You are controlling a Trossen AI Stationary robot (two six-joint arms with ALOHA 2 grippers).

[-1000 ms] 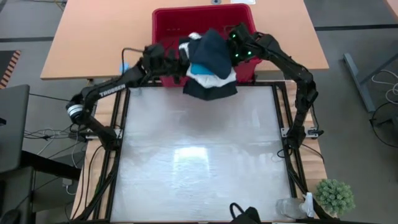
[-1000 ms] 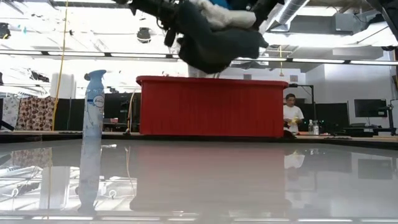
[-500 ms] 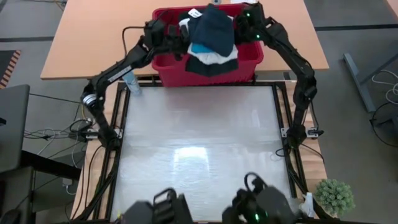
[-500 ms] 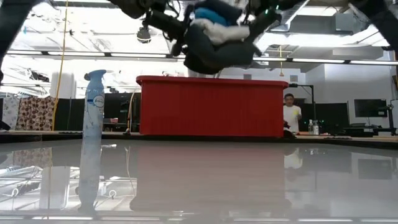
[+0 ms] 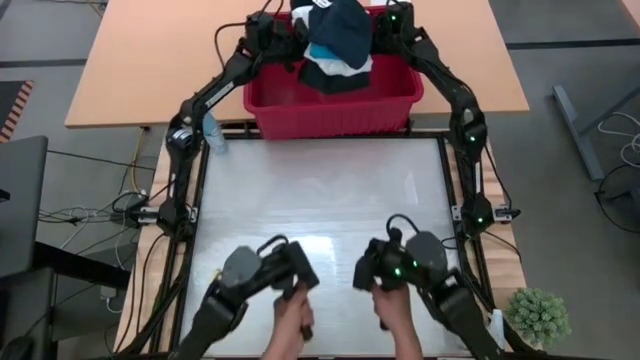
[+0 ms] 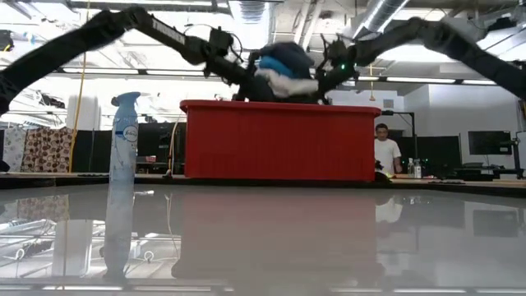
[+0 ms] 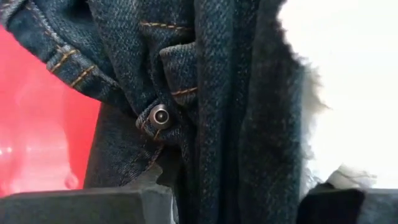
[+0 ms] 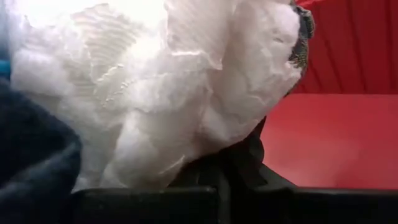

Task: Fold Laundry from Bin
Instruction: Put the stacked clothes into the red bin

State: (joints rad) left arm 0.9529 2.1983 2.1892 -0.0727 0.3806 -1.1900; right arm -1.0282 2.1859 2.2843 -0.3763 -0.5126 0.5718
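Note:
Denim and white cloth (image 5: 340,62) are hanging in a bunch over the red bin (image 5: 284,90), so the robot's left gripper should go on lowering the bundle until it rests inside, and then let go.
A bundle of laundry (image 5: 335,40) hangs between my two grippers over the red bin (image 5: 335,105) at the table's far edge. It is made of dark denim, a white crinkled piece and a bright blue piece. My left gripper (image 5: 285,35) is shut on the bundle's left side. My right gripper (image 5: 382,30) is shut on its right side. In the low view the bundle (image 6: 283,70) sits just above the bin's rim (image 6: 279,104). That rim hides its underside. My left gripper holds dark denim (image 7: 205,155) between its two fingers, close to a metal rivet button (image 7: 160,116), coming level from the table's left. Several folds lie in the gap. The bundle is held up over the bin. My right gripper holds dark cloth (image 8: 239,165) under the white crinkled piece (image 8: 155,93) between its fingers, coming level from the table's right. The fingers themselves hide the exact place of contact. The bundle is held up over the bin.
A spray bottle (image 5: 211,135) stands at the table's far left corner, beside the bin. A person's hands (image 5: 385,310) hold two dark handles over the table's near edge. A small plant (image 5: 538,315) is at the near right. A person (image 6: 385,152) stands in the room behind.
Both grippers have carried the bundle past the table's far edge, from above the table's far edge to above the bin. The bundle stays bunched between them. A person's hands with two dark handles have come in at the near edge.

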